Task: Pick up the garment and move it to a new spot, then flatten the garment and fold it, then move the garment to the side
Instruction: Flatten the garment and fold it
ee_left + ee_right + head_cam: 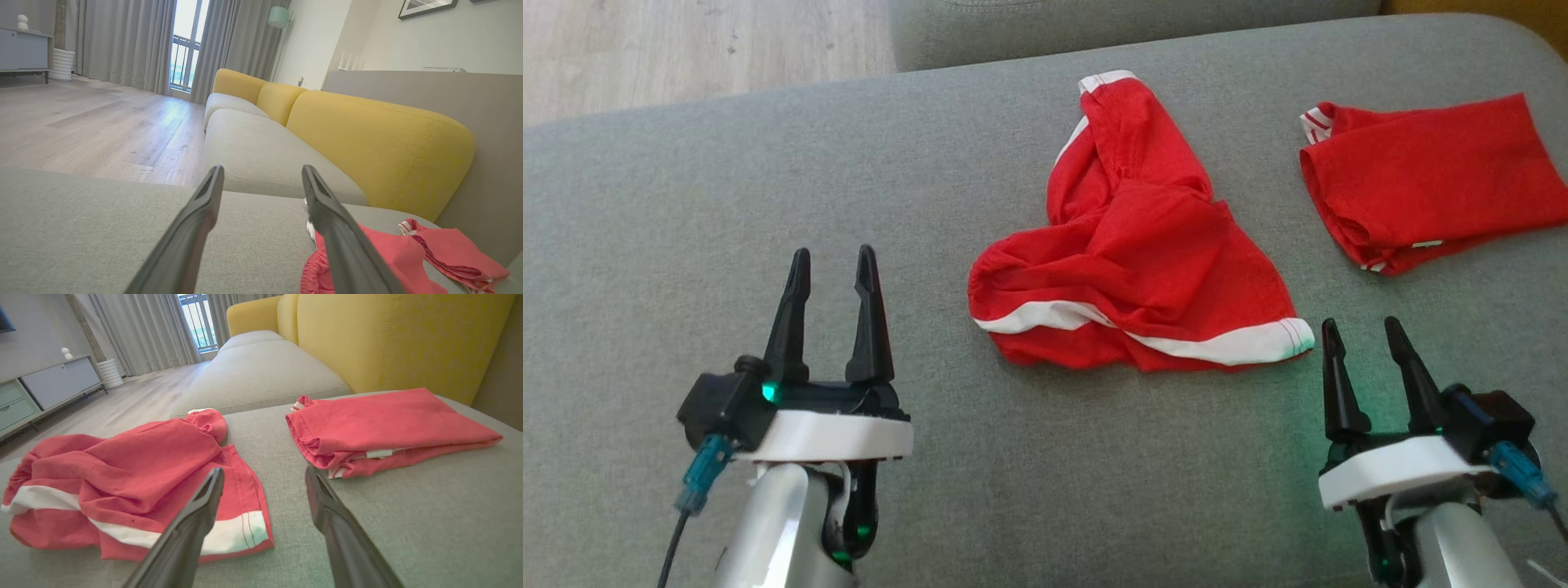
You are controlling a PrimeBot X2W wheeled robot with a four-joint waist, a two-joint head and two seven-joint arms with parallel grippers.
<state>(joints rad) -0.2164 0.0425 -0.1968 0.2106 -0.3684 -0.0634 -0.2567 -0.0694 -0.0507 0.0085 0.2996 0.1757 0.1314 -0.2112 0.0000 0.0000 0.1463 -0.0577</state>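
Note:
The crumpled red garment [1160, 253] will straighten along the white trim [1054, 314] when the robot pulls both ends apart, because the trim runs loose from gathered end to corner.
A crumpled red garment [1143, 261] with white trim lies in the middle of the grey sofa cushion [686, 204]; it also shows in the right wrist view [122, 477] and at the lower right of the left wrist view [388, 257]. My left gripper [835, 257] stands open, well to the left of the garment, with nothing between its fingers. My right gripper [1362, 324] is open too, just right of the garment's white-edged corner and apart from it.
A second red garment [1429, 180], folded, lies at the cushion's far right [388, 428]. Yellow backrests [367, 139] rise behind the sofa. Wooden floor [686, 49] lies beyond the cushion's far left edge.

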